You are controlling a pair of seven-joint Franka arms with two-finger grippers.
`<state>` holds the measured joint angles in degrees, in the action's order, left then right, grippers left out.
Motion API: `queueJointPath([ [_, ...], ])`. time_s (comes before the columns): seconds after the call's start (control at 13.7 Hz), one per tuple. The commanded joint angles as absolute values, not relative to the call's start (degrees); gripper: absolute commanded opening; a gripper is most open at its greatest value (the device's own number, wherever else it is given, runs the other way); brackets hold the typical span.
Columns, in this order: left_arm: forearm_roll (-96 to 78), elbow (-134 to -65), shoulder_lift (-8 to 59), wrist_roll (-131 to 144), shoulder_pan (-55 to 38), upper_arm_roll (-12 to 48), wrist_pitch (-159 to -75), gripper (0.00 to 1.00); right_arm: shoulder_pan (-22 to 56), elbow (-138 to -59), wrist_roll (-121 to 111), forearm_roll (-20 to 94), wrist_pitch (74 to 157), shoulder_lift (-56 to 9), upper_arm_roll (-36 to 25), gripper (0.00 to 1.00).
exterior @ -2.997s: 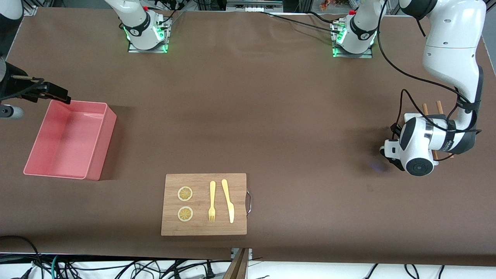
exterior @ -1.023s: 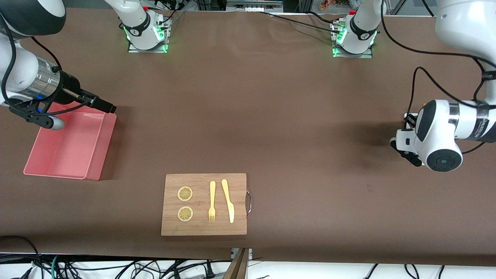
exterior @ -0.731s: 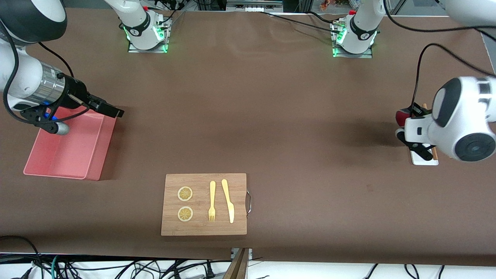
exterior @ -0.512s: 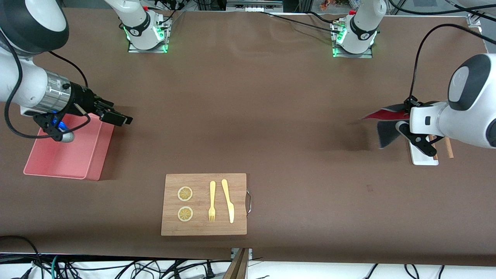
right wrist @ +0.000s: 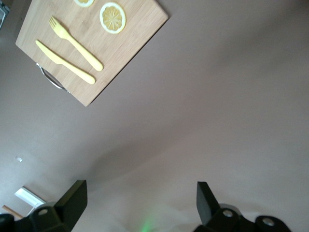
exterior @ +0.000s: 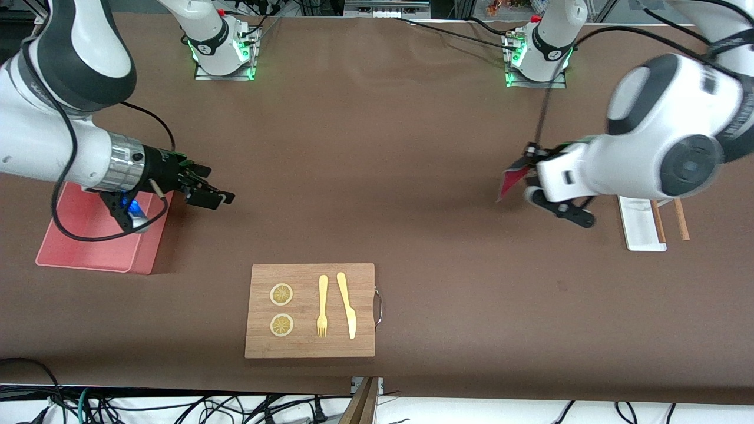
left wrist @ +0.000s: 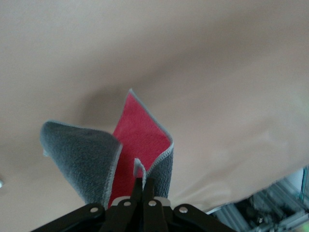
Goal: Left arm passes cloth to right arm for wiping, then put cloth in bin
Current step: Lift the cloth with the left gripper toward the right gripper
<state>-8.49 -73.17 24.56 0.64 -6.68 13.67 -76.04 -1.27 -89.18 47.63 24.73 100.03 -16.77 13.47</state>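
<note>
The crimson corner [exterior: 510, 184] sticks out free of the robot's left gripper, so the right gripper should keep moving toward the cloth [exterior: 515, 174] with its fingers open until they can close around it.
My left gripper [exterior: 526, 176] is shut on the cloth [exterior: 511, 179] and holds it in the air over the table, beside the white rack. In the left wrist view the closed fingertips [left wrist: 144, 181] pinch an edge of the cloth [left wrist: 145, 135], which hangs folded with its crimson face and grey face both showing. My right gripper [exterior: 215, 197] is open and empty over the bare table, just beside the pink bin [exterior: 88, 247]. Its two fingers stand wide apart in the right wrist view [right wrist: 140, 200]. The right arm covers part of the bin.
A wooden cutting board [exterior: 310, 310] with two lemon slices, a yellow fork and a yellow knife lies near the front camera; it also shows in the right wrist view [right wrist: 91, 43]. A white rack [exterior: 642, 227] with two wooden bars [exterior: 677, 218] lies at the left arm's end.
My left gripper has lifted the cloth off the rack and carried it toward the table's middle. My right gripper has moved from over the bin toward the middle.
</note>
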Motion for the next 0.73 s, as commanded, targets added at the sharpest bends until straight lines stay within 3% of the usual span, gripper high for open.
queueJointPath([
  [0.0, -11.5, -71.3, 26.7, 9.0, -11.2, 13.3, -81.1, 0.0, 0.1, -89.5, 51.7, 27.1, 102.6, -18.5, 14.9, 1.0],
  [0.66, -30.5, -71.5, 28.8, 11.4, -17.1, 13.3, -102.4, 0.0, 5.9, -89.3, 64.3, 29.5, 116.7, -25.1, 18.0, 1.0],
])
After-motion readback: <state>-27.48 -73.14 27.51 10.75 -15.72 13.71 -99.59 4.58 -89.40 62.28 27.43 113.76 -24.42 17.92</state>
